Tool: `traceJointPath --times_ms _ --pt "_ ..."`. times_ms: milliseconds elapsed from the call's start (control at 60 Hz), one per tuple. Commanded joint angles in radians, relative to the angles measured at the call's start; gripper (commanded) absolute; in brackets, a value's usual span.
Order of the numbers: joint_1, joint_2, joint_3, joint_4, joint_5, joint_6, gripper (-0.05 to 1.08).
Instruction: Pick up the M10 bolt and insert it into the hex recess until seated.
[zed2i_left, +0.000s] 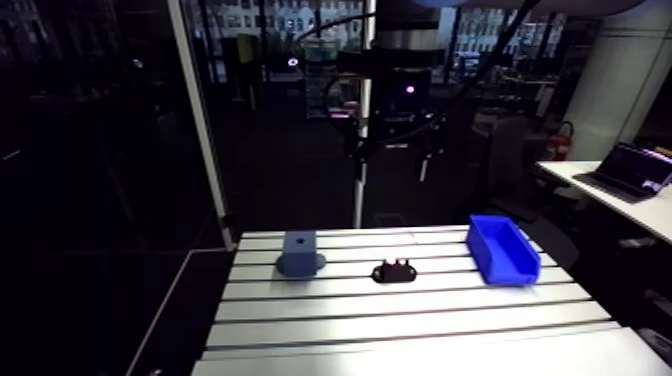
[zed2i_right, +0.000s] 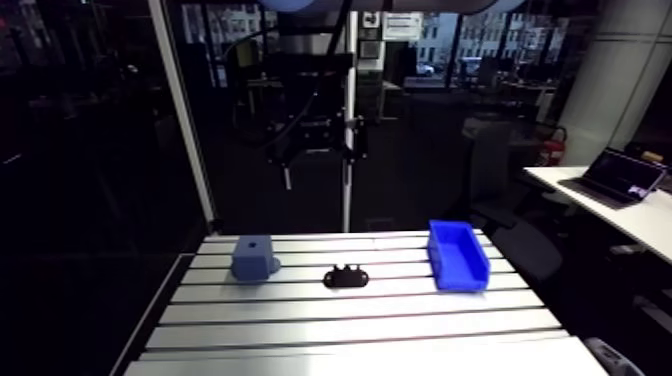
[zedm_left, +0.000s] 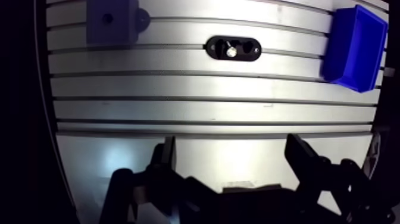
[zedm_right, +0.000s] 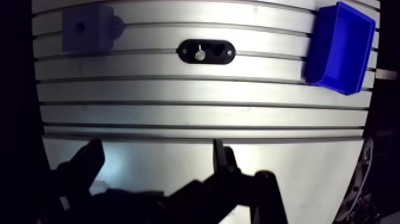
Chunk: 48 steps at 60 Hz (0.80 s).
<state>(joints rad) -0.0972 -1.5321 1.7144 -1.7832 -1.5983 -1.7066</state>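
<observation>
I can see bright screw heads (zedm_left: 256, 50) at the ends of the black oval holder, so I expect the holder (zedm_left: 234, 48) to stay in place when I lift out the silver bolt.
A silver bolt (zedm_left: 230, 51) stands in a black oval holder (zedm_left: 233, 47) on the slotted table (zedm_left: 196, 110), far ahead of my gripper. Beside the holder sits a grey-blue block (zedm_left: 110, 21) with a small dark hole in its top face. My gripper (zedm_left: 232, 146) hangs high above the table's near part, open, with nothing between its fingers (zedm_left: 168, 156). In the arm view the holder (zed2i_left: 395, 271) lies mid-table between the block (zed2i_left: 298, 253) and a blue bin, with the gripper dark above them.
A blue open bin (zedm_left: 354, 47) stands on the other side of the holder from the block, near the table's edge. A smooth plate (zedm_left: 178, 158) covers the table part under the gripper. Table edges drop off on both sides.
</observation>
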Motion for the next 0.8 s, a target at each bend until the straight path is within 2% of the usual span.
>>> traceJointPath --times_ms 17,200,500,567,683,800 --pt "-0.043 0.029 0.064 -0.124 0.002 -0.024 0.01" --pt "-0.075 0.053 0.112 -0.211 0.005 -0.081 0.01" --pt "-0.087 0.11 0.178 -0.35 0.011 -0.117 0.02" --pt "-0.087 0.115 0.189 -0.379 0.021 -0.132 0.02" --pt "-0.093 0.117 0.208 -0.419 0.049 -0.139 0.02" --pt "-0.099 0.127 0.223 -0.45 0.054 -0.144 0.02"
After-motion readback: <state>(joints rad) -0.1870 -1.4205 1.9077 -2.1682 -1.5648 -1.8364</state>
